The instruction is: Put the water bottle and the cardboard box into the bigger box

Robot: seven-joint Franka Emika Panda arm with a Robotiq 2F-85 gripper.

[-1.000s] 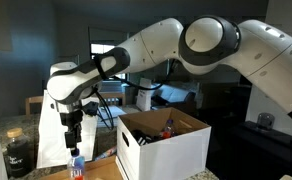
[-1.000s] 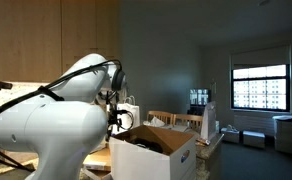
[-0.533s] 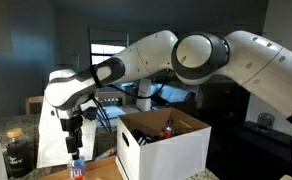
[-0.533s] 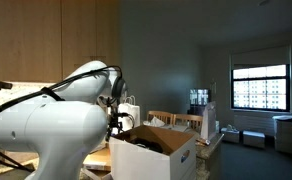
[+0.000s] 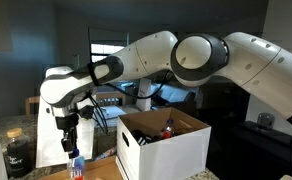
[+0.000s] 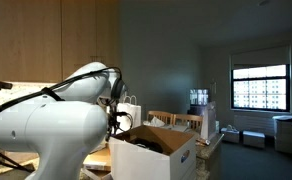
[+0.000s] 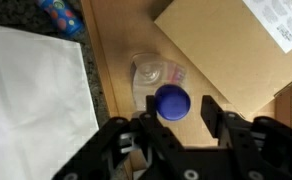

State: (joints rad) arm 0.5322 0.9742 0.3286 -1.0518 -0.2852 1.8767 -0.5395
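Observation:
My gripper should open, rise clear, turn at the wrist and come down deeper around the water bottle's top (image 5: pixel 76 156), because the blue cap (image 7: pixel 172 102) sits too shallow at the ends of its fingers.
The water bottle (image 7: pixel 158 78) stands upright on the flat cardboard box, its blue cap (image 7: pixel 172 102) facing the wrist camera. My gripper (image 7: pixel 176 116) hangs straight over it, one finger on each side of the cap. The left finger is close to the cap and a gap shows on the right, so nothing is gripped. In an exterior view the gripper (image 5: pixel 70 144) sits just above the bottle (image 5: pixel 76 166), left of the bigger box (image 5: pixel 164 148), which is white outside and open on top (image 6: pixel 154 156). The cardboard box is in view.
A white paper bag (image 7: pixel 36 100) stands close on the bottle's left (image 5: pixel 50 128). A brown cardboard panel with a white label (image 7: pixel 231 48) lies close on its right. A dark jar (image 5: pixel 17 152) stands further left. A blue patterned object (image 7: pixel 62 14) sits beyond the bag.
The gripper has dropped a little and shifted slightly left, ending closer over the bottle. The bottle and the big box have not moved.

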